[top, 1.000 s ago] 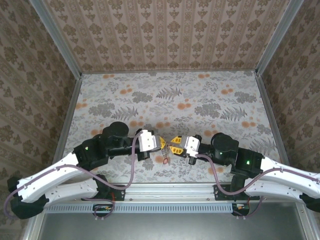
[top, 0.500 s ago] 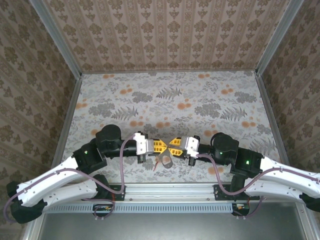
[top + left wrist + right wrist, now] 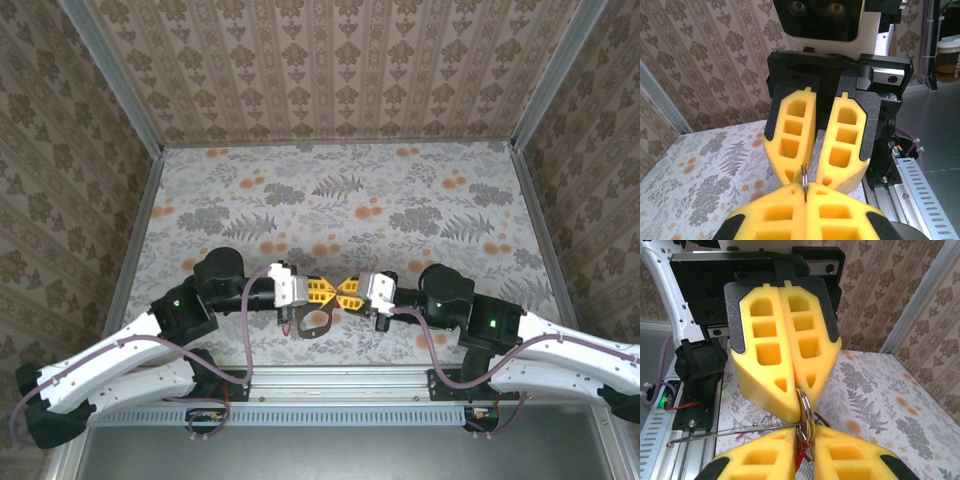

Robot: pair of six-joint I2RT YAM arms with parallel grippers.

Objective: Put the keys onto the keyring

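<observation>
The grey keyring (image 3: 309, 333) sticks out flat at the ends of the fingers. So my right gripper should hold the metal ring (image 3: 805, 411) while my left gripper opens, lets the keyring hang and grips it again.
My two grippers meet tip to tip over the near middle of the table. The left gripper (image 3: 331, 293) (image 3: 805, 194) is shut, pinching the edge of a small round metal ring (image 3: 803, 175) (image 3: 808, 410). The right gripper (image 3: 344, 292) (image 3: 808, 439) faces it with its jaws closed to a narrow gap around the lower part of that ring and a red key (image 3: 801, 461). The grey keyring (image 3: 315, 323) hangs just below the left fingers. Its flat plate, seen edge-on (image 3: 735, 432), runs out leftward from between the tips in the right wrist view. A second key is hidden.
The floral table top (image 3: 340, 200) lies open behind the grippers. Patterned walls enclose it at the back and both sides. A metal rail (image 3: 340, 382) runs along the near edge by the arm bases.
The left gripper has levelled out and lined up nose to nose with the right one. The keyring has swung left beneath it. The right jaws have narrowed.
</observation>
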